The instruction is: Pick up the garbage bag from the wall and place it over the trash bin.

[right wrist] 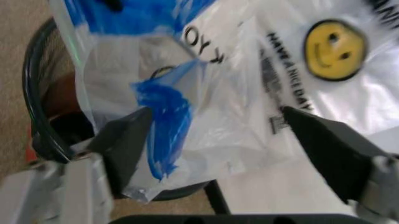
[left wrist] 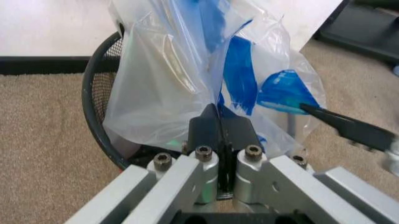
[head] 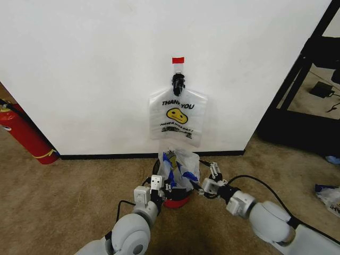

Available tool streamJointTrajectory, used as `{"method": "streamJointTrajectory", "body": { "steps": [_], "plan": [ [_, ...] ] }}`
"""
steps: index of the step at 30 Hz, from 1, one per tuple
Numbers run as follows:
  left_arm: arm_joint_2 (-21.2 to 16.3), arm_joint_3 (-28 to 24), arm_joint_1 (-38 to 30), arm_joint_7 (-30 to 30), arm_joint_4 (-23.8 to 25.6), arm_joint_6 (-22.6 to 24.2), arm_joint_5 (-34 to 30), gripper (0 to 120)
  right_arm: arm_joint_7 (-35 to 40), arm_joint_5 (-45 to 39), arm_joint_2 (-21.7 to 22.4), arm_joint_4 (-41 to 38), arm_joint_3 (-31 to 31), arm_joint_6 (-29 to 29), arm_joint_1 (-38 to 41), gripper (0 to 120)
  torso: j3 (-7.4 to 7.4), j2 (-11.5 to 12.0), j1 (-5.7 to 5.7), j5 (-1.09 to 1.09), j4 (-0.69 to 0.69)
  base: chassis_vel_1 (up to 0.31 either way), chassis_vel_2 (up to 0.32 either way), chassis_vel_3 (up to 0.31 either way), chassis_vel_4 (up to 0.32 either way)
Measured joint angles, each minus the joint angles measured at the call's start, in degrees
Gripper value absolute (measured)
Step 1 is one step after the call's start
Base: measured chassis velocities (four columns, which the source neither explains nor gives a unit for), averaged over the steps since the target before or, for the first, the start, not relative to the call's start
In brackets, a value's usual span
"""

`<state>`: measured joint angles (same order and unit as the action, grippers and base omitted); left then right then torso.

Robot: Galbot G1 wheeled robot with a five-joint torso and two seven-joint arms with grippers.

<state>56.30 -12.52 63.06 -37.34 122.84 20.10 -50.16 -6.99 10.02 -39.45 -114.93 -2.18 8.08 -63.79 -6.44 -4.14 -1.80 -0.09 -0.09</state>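
Note:
The garbage bag's plastic hangs in loose crumples (head: pixel 180 160), so the garbage bag should unfold and spread across the trash bin when the robot pulls the blue-patched edge (head: pixel 187 174) back toward its base.
The garbage bag (head: pixel 179 163), thin white plastic with blue patches, stands crumpled in the trash bin (head: pixel 176 201), a black mesh basket with a red base against the wall (head: pixel 95 64). My left gripper (head: pixel 160 187) is at the bin's left side. In the left wrist view it (left wrist: pixel 218 122) is shut on a fold of the garbage bag (left wrist: pixel 162 88) above the bin's rim (left wrist: pixel 93 93). My right gripper (head: pixel 210 177) is at the bin's right side. It (right wrist: pixel 218 140) is open, with a blue-patched edge of the bag (right wrist: pixel 165 109) between its fingers.
A flat bag of the same print (head: pixel 178 114) hangs from a black hook (head: pixel 178 82) under a red tape strip (head: pixel 178 60). A red fire extinguisher (head: pixel 24 133) leans at the left. A black shelf frame (head: pixel 300 79) stands at the right. Open carpet lies on both sides.

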Motion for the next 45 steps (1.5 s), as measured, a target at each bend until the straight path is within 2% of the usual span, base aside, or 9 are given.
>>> {"method": "streamJointTrajectory", "body": {
  "steps": [10,14,16,17,20,25,29,35,45],
  "plan": [
    [0.3,-0.6,-1.0,-0.1,-0.3,0.0,-0.3,0,-2.9,-6.6,-0.4,1.2,-3.8,5.8,3.3,39,0.00,0.0,0.00,-0.02,-0.01,0.000,0.000,0.000,0.000],
    [0.5,-0.7,-1.3,-0.1,-0.4,0.1,-0.4,0,-1.0,-6.9,-1.3,2.0,-4.4,5.5,3.9,23,0.00,0.0,0.00,-0.02,0.00,0.000,0.000,0.000,0.000],
    [0.5,-0.7,-1.3,-0.1,-0.4,0.1,-0.4,0,-1.0,-6.9,-1.3,2.0,-4.4,5.5,3.9,23,0.00,0.0,0.00,-0.02,0.00,0.000,0.000,0.000,0.000],
    [0.3,-0.7,-1.3,-0.1,-0.4,0.1,-0.4,0,0.3,-6.4,-1.6,2.3,-4.4,4.7,3.9,14,0.00,0.0,0.00,-0.02,0.00,0.000,0.000,0.000,0.000],
    [0.1,-0.7,-1.3,-0.1,-0.4,0.1,-0.5,0,1.5,-5.5,-2.1,3.0,-4.4,3.7,3.9,1,0.00,0.0,0.00,-0.01,0.00,0.000,0.000,0.000,0.000],
    [0.2,-0.7,-1.4,-0.1,-0.4,0.1,-0.6,0,5.3,-6.6,-3.4,4.4,-4.6,2.5,3.6,0,0.00,0.0,0.00,-0.03,0.00,0.000,0.000,0.000,0.000],
    [0.1,-0.1,-0.4,0.0,-0.3,0.1,-0.5,0,12.6,-13.8,-6.6,5.5,-4.0,-0.4,1.3,0,0.00,0.0,0.00,-0.02,0.00,0.000,0.000,0.000,0.000],
    [-0.4,0.8,2.9,-0.2,0.7,-0.2,0.3,0,32.5,-32.8,-14.3,2.7,-1.7,-2.3,-6.7,0,0.00,0.0,0.00,-0.03,-0.01,0.000,0.000,0.000,0.000],
    [-1.4,2.1,7.0,-2.2,4.0,-0.6,1.8,0,41.1,-42.9,-17.3,-5.9,2.0,0.9,-13.8,0,0.01,0.0,0.00,-0.03,0.00,0.000,0.000,0.000,0.000]
  ]
}}
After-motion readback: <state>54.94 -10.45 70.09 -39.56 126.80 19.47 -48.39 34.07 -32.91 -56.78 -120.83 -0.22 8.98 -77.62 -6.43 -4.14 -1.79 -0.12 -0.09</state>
